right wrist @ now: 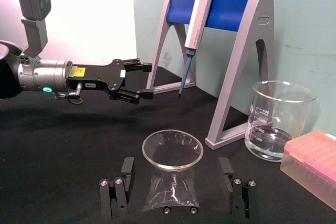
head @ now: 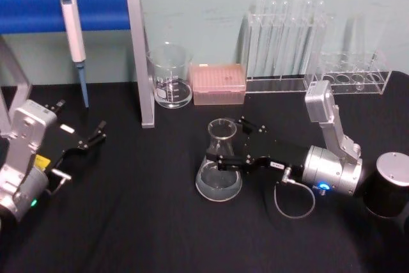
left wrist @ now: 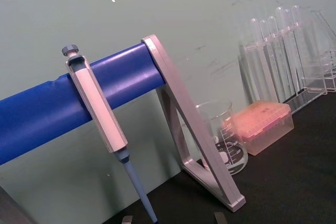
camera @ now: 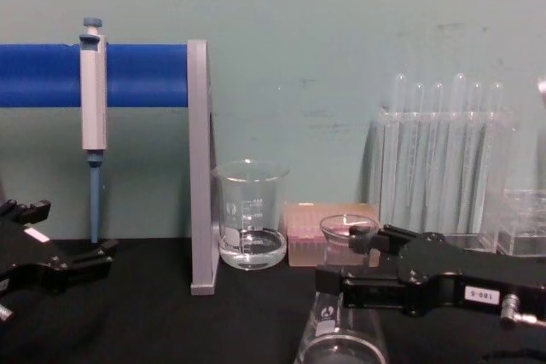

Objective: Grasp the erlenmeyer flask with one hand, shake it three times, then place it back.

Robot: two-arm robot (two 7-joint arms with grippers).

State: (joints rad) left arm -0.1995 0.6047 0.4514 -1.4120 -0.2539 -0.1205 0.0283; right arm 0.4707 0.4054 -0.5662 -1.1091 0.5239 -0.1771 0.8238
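I expect the liquid to slosh well below the flask's neck as I shake the flask, because the clear liquid's surface (camera: 343, 350) sits low in the flask's wide base (camera: 341, 317).
The erlenmeyer flask (head: 219, 169) stands upright on the black table, slightly right of centre, with a little clear liquid in its base. My right gripper (head: 231, 145) reaches in from the right and is open, one finger on each side of the flask's neck. In the right wrist view the fingers (right wrist: 126, 170) stand a little apart from the flask (right wrist: 172, 182) on both sides. The chest view has the gripper (camera: 341, 260) level with the flask's (camera: 341, 334) neck. My left gripper (head: 96, 133) rests open at the table's left, holding nothing.
A glass beaker (head: 170, 75), a pink tip box (head: 219, 84) and clear test tube racks (head: 300, 43) line the back. A pipette (head: 73, 36) hangs on the blue stand (head: 102, 9) at back left. A black cylinder (head: 390, 183) sits at the right edge.
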